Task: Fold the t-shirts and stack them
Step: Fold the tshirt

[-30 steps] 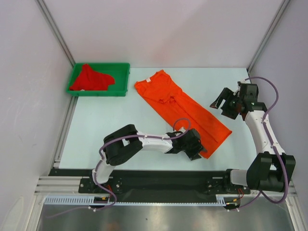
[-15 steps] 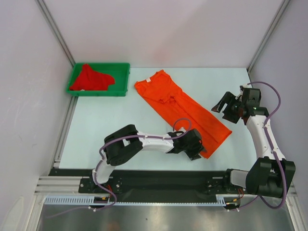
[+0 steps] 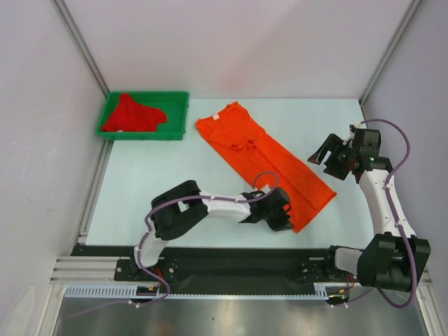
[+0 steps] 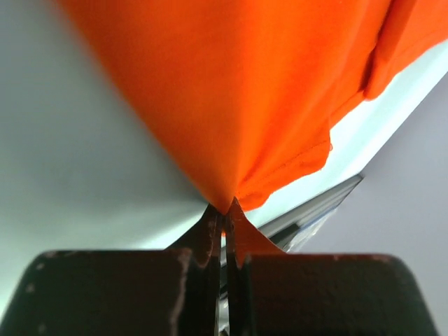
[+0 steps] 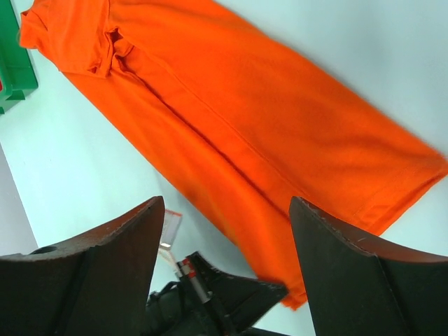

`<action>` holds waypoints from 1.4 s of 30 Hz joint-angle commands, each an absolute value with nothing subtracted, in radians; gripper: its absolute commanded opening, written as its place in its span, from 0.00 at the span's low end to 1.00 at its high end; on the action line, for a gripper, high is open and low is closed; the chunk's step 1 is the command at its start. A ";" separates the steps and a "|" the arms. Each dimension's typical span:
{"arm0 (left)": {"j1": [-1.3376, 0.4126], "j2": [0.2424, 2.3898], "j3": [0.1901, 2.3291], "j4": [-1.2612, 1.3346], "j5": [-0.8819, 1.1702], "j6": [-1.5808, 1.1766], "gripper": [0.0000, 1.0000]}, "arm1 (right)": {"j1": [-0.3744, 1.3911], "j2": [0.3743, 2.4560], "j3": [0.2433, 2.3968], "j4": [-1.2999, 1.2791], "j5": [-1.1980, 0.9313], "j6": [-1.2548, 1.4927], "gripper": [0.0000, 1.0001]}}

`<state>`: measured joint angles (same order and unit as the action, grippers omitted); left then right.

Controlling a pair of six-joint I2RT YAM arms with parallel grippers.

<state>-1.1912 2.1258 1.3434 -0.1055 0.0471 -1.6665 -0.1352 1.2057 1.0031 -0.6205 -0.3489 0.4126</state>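
I should swing the t-shirt's hem square with my left gripper and straighten the neck end (image 3: 235, 108) with my right gripper before folding, because the orange t-shirt (image 3: 271, 165) slants from neck to hem.
The orange t-shirt (image 3: 269, 157) lies folded lengthwise in a long diagonal strip on the table, neck toward the back left. My left gripper (image 3: 285, 222) sits at its near hem corner and is shut on that cloth. In the left wrist view the orange t-shirt (image 4: 245, 91) rises in a peak out of the closed left gripper (image 4: 225, 210). My right gripper (image 3: 323, 152) hovers open just behind the shirt's far hem corner, apart from it. Its wrist view shows the right gripper (image 5: 225, 203) wide above the orange t-shirt (image 5: 280, 119). The red t-shirt (image 3: 133, 113) lies crumpled in the tray.
A green plastic tray (image 3: 143, 136) stands at the back left of the table, and its corner (image 5: 17, 63) shows in the right wrist view. White walls with metal frame posts close in the sides and back. The left arm (image 5: 210, 301) shows below the right gripper's fingers.
My left gripper has closed on the orange shirt's near corner. The right arm drifted slightly down and right a second ago, then held still, open throughout.
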 commanded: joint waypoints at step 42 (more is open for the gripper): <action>-0.739 0.819 0.449 -0.462 0.230 -0.764 0.72 | 0.268 2.466 2.119 -0.388 -0.301 0.488 0.76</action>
